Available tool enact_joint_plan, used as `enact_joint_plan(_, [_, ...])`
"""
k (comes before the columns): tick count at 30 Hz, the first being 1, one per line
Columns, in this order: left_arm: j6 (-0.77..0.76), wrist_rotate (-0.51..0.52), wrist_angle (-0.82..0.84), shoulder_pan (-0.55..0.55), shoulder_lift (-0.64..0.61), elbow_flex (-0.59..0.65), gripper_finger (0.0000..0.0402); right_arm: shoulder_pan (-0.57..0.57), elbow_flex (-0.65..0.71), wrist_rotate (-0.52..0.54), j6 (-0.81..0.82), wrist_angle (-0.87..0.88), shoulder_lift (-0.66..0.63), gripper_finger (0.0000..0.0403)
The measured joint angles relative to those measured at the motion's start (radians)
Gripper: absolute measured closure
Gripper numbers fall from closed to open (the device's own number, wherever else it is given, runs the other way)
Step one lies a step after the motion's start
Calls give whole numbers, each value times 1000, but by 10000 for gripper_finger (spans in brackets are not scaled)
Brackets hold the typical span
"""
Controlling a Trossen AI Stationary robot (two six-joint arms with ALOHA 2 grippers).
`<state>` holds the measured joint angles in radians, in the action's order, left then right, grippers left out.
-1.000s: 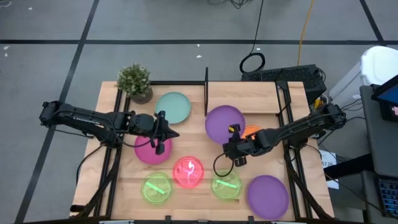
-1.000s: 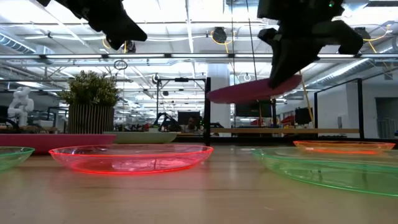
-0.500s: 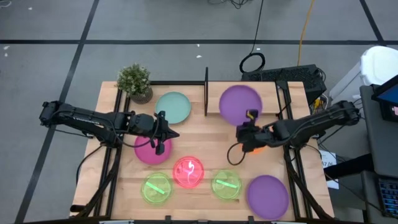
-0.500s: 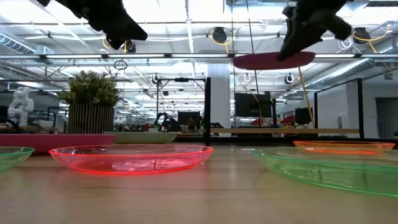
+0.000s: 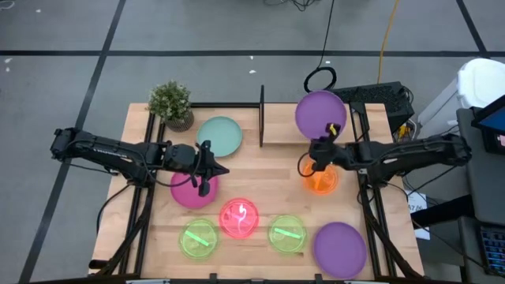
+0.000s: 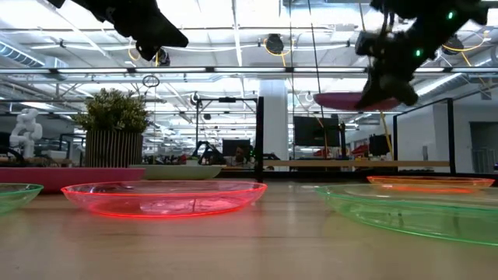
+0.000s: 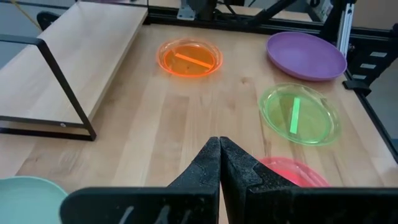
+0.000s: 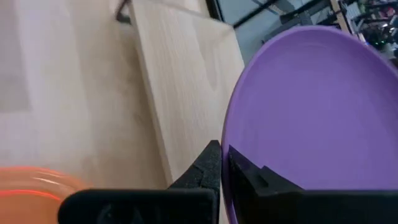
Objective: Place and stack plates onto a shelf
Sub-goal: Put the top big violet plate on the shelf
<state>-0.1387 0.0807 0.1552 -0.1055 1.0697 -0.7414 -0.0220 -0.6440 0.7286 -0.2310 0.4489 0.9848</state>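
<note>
The purple plate [image 5: 319,110] hangs almost level by its near rim above open board, so my right gripper should keep bringing it down until it lies flat on the shelf [image 5: 282,126].
My right gripper [image 5: 328,139] is shut on a purple plate [image 5: 320,111], which hangs over the right end of the shelf [image 5: 284,130], a low light-wood board with a black upright panel [image 5: 261,117] at its left end. In the low view the plate [image 6: 354,100] floats well above the table. My left gripper [image 5: 215,170] is shut and bare, above the magenta plate [image 5: 189,192]. Resting flat on the table are a teal plate [image 5: 219,136], an orange plate [image 5: 321,181], a pink plate [image 5: 239,218], two green plates [image 5: 198,238] [image 5: 287,234] and a second purple plate [image 5: 340,248]. My right gripper pinches the purple plate's rim [image 8: 229,155] between its two fingers, at the edge nearest the table's front. The fingers come from the table's near right side, slanting down. The plate is lifted clear, close to level, reaching out beyond the fingertips over the shelf.
A potted plant [image 5: 170,102] stands at the far left corner. The black frame rails [image 5: 357,126] run along the table's right side next to the shelf. Bare wood lies between the shelf and the pink plate.
My right gripper has carried the purple plate from the table's middle toward the far right, out over the shelf's right end, rolling its wrist on the way. The orange plate that it hid now shows for the most part.
</note>
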Motion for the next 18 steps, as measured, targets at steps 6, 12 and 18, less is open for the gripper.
enact_joint_plan(6, [2, 0, 6, 0, 3, 0, 400, -105, 72, -113, -18, -63, -1, 401])
enact_joint_plan(12, [3, 0, 5, 0, 3, 0, 400, -186, 74, -144, 1, -64, -1, 401])
enact_joint_plan(18, [1, 0, 5, 0, 3, 0, 400, -258, 74, -184, 64, -62, -1, 401])
